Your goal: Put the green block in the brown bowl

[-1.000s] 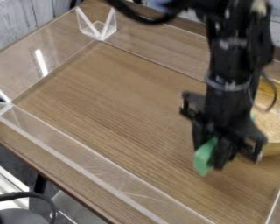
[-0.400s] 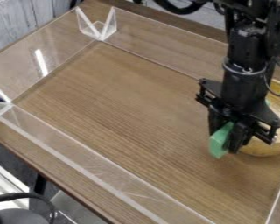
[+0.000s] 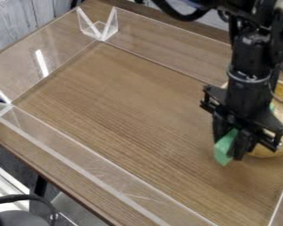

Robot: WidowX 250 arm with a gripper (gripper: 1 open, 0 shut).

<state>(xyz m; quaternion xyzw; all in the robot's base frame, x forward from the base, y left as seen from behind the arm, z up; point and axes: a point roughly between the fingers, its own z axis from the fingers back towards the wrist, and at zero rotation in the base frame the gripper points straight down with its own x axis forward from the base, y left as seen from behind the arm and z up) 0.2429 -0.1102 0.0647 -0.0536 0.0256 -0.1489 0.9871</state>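
Observation:
My gripper should move toward the far side and across to the bowl's opening [image 3: 281, 113] before going down, because the green block [image 3: 225, 148] hangs outside the brown bowl's near rim.
My gripper [image 3: 232, 141] hangs at the right side of the table, pointing down, and is shut on the green block [image 3: 228, 149]. The block is a bright green bar that sticks out below the fingers, held upright above the table. Just behind and to the right lies the brown bowl [image 3: 279, 141], light wood, mostly hidden by the black arm and cut off by the frame's right edge. The block's lower end hangs near the bowl's near-left rim; whether it is over the rim or just outside it I cannot tell.
The wooden tabletop [image 3: 120, 106] is fenced by low clear acrylic walls [image 3: 61, 150]. A clear acrylic bracket [image 3: 99, 25] stands at the far corner. Black cables hang from the arm [image 3: 253, 44] at the top right.
The gripper has carried the green block to the right and slightly up, from over the bare table toward the bowl's rim. Its grip stayed shut.

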